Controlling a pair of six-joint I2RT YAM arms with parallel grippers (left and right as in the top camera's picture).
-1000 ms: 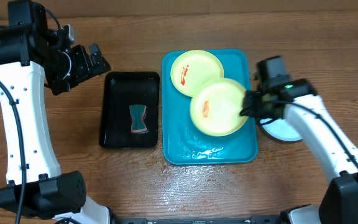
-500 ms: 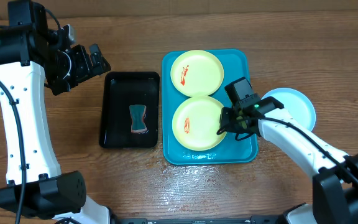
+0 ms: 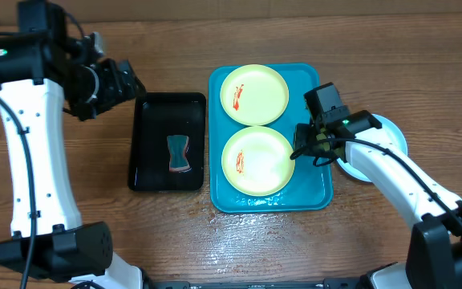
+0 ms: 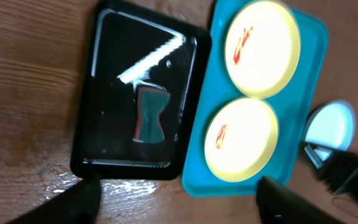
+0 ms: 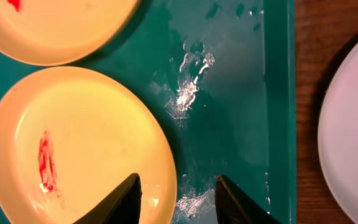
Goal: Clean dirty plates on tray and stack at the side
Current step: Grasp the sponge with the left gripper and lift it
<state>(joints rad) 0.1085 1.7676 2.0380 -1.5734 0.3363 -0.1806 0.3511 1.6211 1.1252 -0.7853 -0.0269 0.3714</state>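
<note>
The near plate (image 3: 257, 161) is lying loose on the turquoise tray, so next my right gripper grips the near plate's rim (image 3: 293, 164) firmly before my left gripper wipes the plate's red smear.
Two plates lie flat on the turquoise tray (image 3: 311, 191): a far plate (image 3: 253, 95) and a near plate (image 3: 257, 160), each with a red smear. My right gripper (image 3: 301, 147) stands open at the near plate's right rim. In the right wrist view the right gripper (image 5: 179, 202) has one finger over the near plate (image 5: 73, 149) and the other over the wet tray (image 5: 229, 93). A pale plate (image 3: 387, 135) rests on the wood right of the tray, partly under the right arm. My left gripper (image 3: 123, 80) hangs open and empty above the black tray's far-left corner.
A black tray (image 3: 147, 172) left of the turquoise one holds water and an hourglass-shaped sponge (image 3: 179, 153). The wood in front of both trays is wet. In the left wrist view the black tray (image 4: 92, 93), the sponge (image 4: 149, 115) and both smeared plates show.
The right gripper brought the tilted plate down flat onto the near half of the tray and let go. The pale plate on the right stayed in view. The left gripper's jaws narrowed slightly.
</note>
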